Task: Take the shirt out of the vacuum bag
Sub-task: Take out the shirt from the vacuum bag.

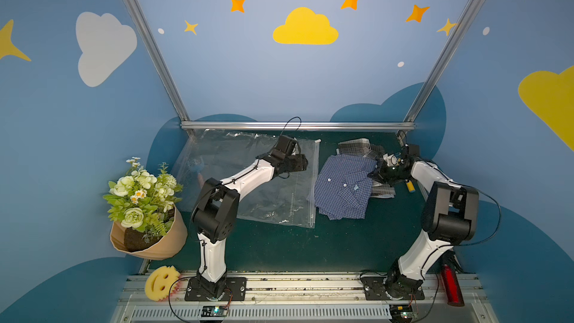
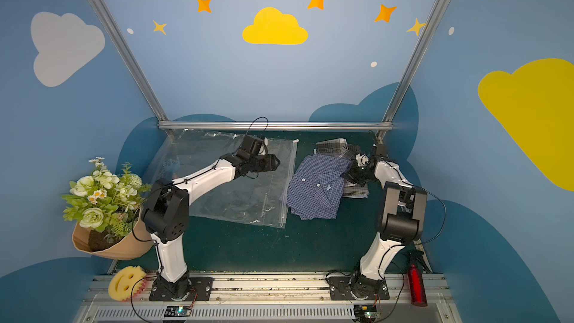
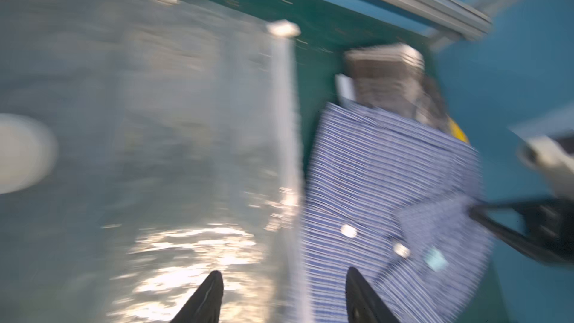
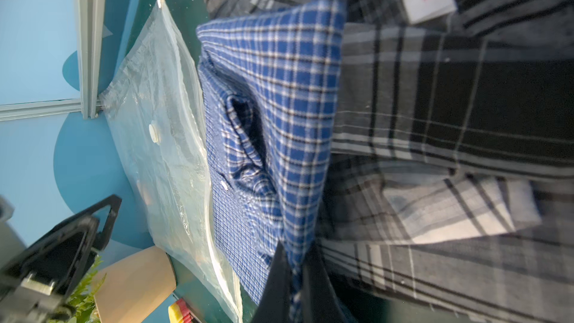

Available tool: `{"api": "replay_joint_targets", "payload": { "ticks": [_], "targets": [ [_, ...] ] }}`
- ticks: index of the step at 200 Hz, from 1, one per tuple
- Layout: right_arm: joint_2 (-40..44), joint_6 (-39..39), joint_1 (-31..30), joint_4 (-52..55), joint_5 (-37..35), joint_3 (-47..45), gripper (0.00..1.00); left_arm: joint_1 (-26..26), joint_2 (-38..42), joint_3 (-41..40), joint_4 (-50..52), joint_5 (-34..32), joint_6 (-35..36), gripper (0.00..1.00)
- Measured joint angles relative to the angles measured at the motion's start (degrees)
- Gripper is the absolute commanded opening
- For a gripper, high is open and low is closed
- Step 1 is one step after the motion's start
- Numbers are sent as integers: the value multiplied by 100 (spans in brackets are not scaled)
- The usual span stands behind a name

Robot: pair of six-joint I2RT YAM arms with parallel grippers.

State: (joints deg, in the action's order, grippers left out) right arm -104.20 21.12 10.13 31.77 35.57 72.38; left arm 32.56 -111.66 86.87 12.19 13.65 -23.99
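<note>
The blue checked shirt [image 1: 343, 186] is crooked and half off the grey plaid shirt, so the robot's left gripper should take hold of the edge [image 1: 321, 178] beside the bag and help lift the shirt over.
The clear vacuum bag [image 1: 273, 200] [image 2: 236, 194] lies flat on the green table, its round white valve [image 4: 154, 132] and white slider clip [image 1: 317, 141] showing. The blue checked shirt [image 1: 341, 187] [image 2: 313, 191] [image 4: 279, 88] lies outside the bag, right beside its zip edge and partly on a grey plaid shirt [image 1: 357, 147]. My right gripper [image 1: 372, 175] [image 4: 296, 250] is shut on a raised fold of the blue shirt. My left gripper [image 1: 307, 162] [image 3: 284, 274] hovers open over the bag's zip edge with nothing between its fingers; the left wrist view is blurred.
A potted bunch of flowers [image 1: 146, 212] leans at the table's left edge. A yellow smiley sponge [image 1: 161, 282] lies front left, a red bottle [image 1: 452, 287] front right. A small yellow and blue object [image 1: 410, 186] sits behind the right arm. A metal frame rail [image 1: 298, 125] bounds the back.
</note>
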Motion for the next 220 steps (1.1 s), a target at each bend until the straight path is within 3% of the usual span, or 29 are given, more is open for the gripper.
{"api": "replay_joint_targets", "payload": {
  "ticks": [41, 89, 220],
  "targets": [
    [-33, 94, 55, -133, 94, -46, 0, 487, -883, 535, -109, 804, 59, 63],
    [-33, 116, 129, -210, 179, -114, 0, 531, -1858, 1123, -37, 1187, 37, 62],
    [-133, 229, 155, -369, 273, -146, 0, 175, -2232, 1657, 249, 1237, 295, 64]
  ]
}}
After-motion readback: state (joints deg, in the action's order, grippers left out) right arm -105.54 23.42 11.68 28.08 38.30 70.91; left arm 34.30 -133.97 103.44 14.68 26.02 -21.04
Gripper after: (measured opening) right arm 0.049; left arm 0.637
